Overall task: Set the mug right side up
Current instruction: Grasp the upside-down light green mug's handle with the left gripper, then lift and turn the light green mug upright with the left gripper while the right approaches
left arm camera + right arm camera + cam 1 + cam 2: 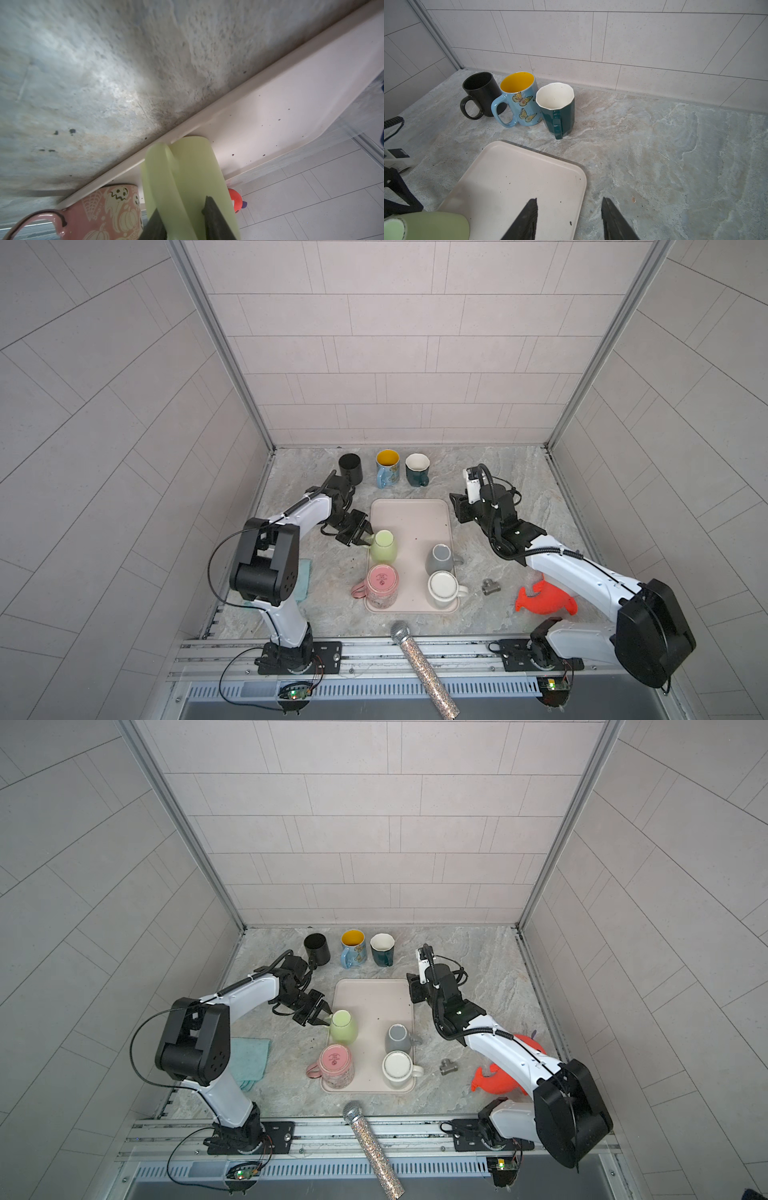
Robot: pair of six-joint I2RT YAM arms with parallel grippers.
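The upside-down pale green mug (383, 547) has its handle between my left gripper's still-open fingers, so next I close them on it, then lift and turn the mug before my right gripper takes the mug's handle (165, 174).
A pale green mug (383, 547) (343, 1027) stands upside down at the left edge of the pink tray (411, 514) (374, 994). My left gripper (365, 540) (326, 1016) reaches in from the left at the mug's side. In the left wrist view its two black fingers sit on either side of the mug's green handle (160, 176), and the left gripper (182, 209) is not yet shut on it. My right gripper (457, 510) (413, 988) hovers open over the tray's far right corner (579, 172), holding nothing (569, 202).
Also upside down on the tray are a pink mug (382, 585), a grey mug (440, 558) and a white mug (442, 589). Black (350, 467), blue butterfly (387, 467) and teal (417, 468) mugs stand upright behind. Microphone (419, 659), red toy fish (544, 597), metal fitting (490, 586), teal cloth (305, 576).
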